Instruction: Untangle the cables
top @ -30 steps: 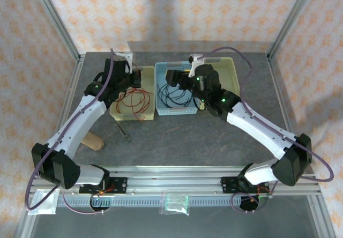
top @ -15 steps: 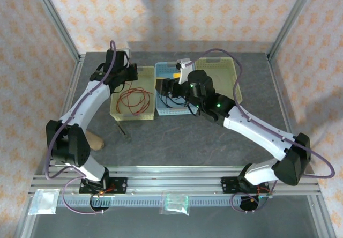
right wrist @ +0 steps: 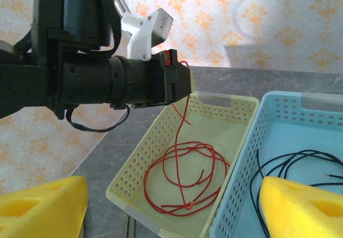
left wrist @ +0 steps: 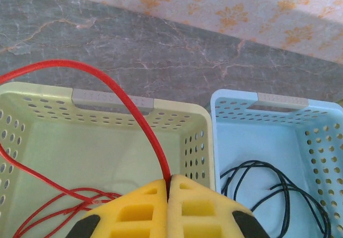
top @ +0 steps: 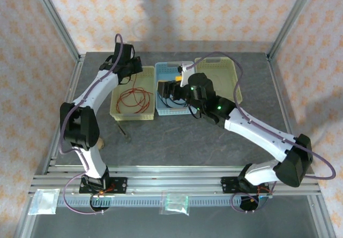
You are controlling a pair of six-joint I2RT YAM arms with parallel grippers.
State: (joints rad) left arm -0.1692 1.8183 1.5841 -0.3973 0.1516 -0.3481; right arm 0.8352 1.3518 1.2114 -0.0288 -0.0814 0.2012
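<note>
The red strand [top: 134, 81] hangs clear of the black cables, so my left gripper should keep lowering it and let it go inside the pale green basket [top: 145, 80].
A red cable [right wrist: 182, 179] lies in loose loops in the pale green basket [right wrist: 131, 176], and one strand rises from the loops to my left gripper [left wrist: 169, 185]. That gripper is shut on the strand, its yellow fingers [left wrist: 134, 211] pressed together above the basket's back end [top: 138, 73]. The strand arcs up and to the left [left wrist: 107, 77]. Black cables [left wrist: 268, 179] lie coiled in the blue basket [left wrist: 281, 99] beside it. My right gripper [right wrist: 174, 211] hangs open over the blue basket's left side [top: 166, 91], with nothing between its fingers [right wrist: 43, 206].
A third, pale yellow basket [top: 222, 72] stands right of the blue one. A small dark tool [top: 124, 132] lies on the grey table in front of the green basket, and a wooden piece [top: 96, 141] sits by the left arm. Metal frame posts stand at the table's corners.
The left arm has folded in and swung its gripper up toward the back of the green basket, drawing the red strand with it. The right gripper has shifted left over the blue basket.
</note>
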